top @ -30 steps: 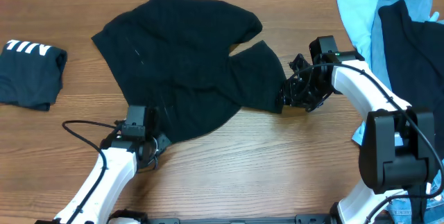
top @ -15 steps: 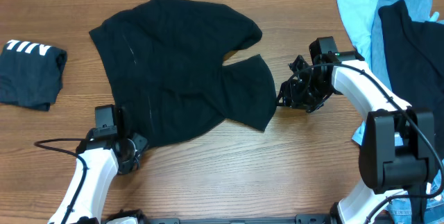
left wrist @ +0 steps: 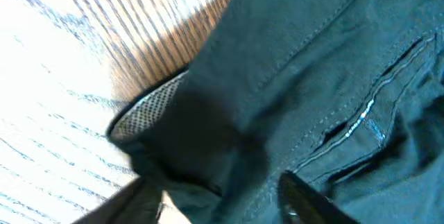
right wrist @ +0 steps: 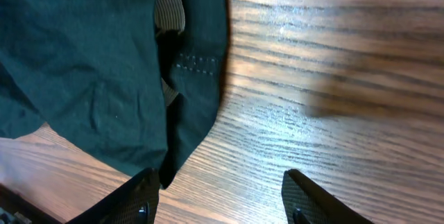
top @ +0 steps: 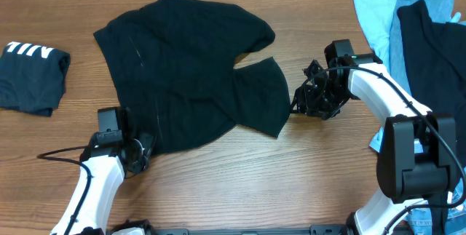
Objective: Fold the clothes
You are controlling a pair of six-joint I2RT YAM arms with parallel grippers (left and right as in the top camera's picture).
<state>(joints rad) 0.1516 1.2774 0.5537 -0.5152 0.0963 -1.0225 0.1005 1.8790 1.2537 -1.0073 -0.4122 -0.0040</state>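
The black zip-pocket garment's hem lies bunched at my left gripper, so next my left gripper takes the garment's edge by the mesh lining and pulls it straight before folding.
A black zip-pocket garment of the clothes lies spread and rumpled across the middle of the table. My left gripper sits at its lower left hem. In the left wrist view the gripper has its jaws apart, with the zip-pocket garment's stitched edge bunched between and over them. My right gripper is just beside the zip-pocket garment's right flap. In the right wrist view that gripper stands open over bare wood, with the dark cloth ending by its left finger.
A folded black tee with white print lies at the far left. Light-blue pieces and a dark garment are piled at the right edge. The wooden table shows bare along the front.
The left gripper pulled the hem left, then opened. The zip-pocket garment shifted left and its right flap pulled away from the right gripper, which stayed put.
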